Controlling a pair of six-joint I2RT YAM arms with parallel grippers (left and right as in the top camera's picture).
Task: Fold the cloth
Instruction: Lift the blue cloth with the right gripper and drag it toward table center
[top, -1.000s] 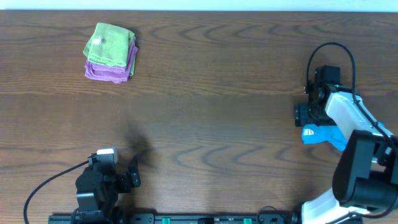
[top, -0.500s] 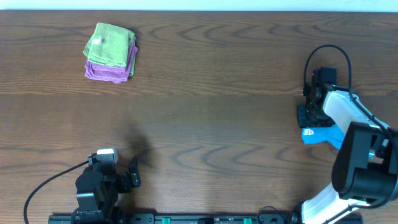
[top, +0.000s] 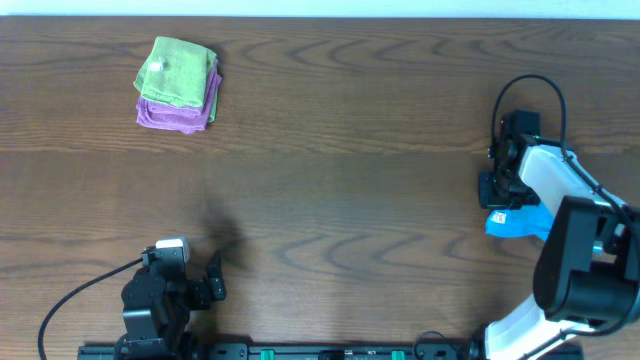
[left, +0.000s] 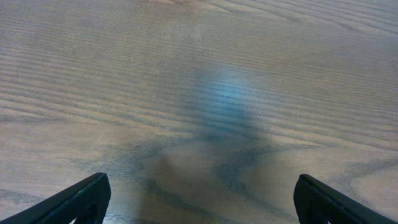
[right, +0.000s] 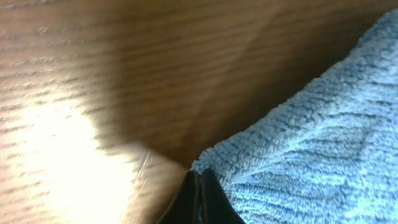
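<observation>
The blue cloth (top: 515, 222) is in a bunch far from my left gripper, so next my right gripper brings it by its corner to the table's middle (top: 365, 165) before the folding starts.
The blue cloth (top: 522, 221) lies bunched at the table's right side, mostly hidden under my right arm. In the right wrist view the cloth (right: 311, 149) fills the right half, its corner meeting the fingertips. My right gripper (top: 497, 205) (right: 199, 186) is shut, its two black fingers pressed together on that corner of the cloth. My left gripper (top: 214, 278) (left: 202, 196) hovers open near the front left edge. Only bare wood shows between its fingers (left: 84, 199).
A folded green cloth (top: 180, 66) sits on a folded purple cloth (top: 172, 114) at the back left of the wooden table (top: 330, 170). The right arm's black cable (top: 530, 82) loops above its wrist.
The right gripper's jaws have closed from wide apart onto the blue cloth's corner, and the arm shifted slightly. The left arm has not moved.
</observation>
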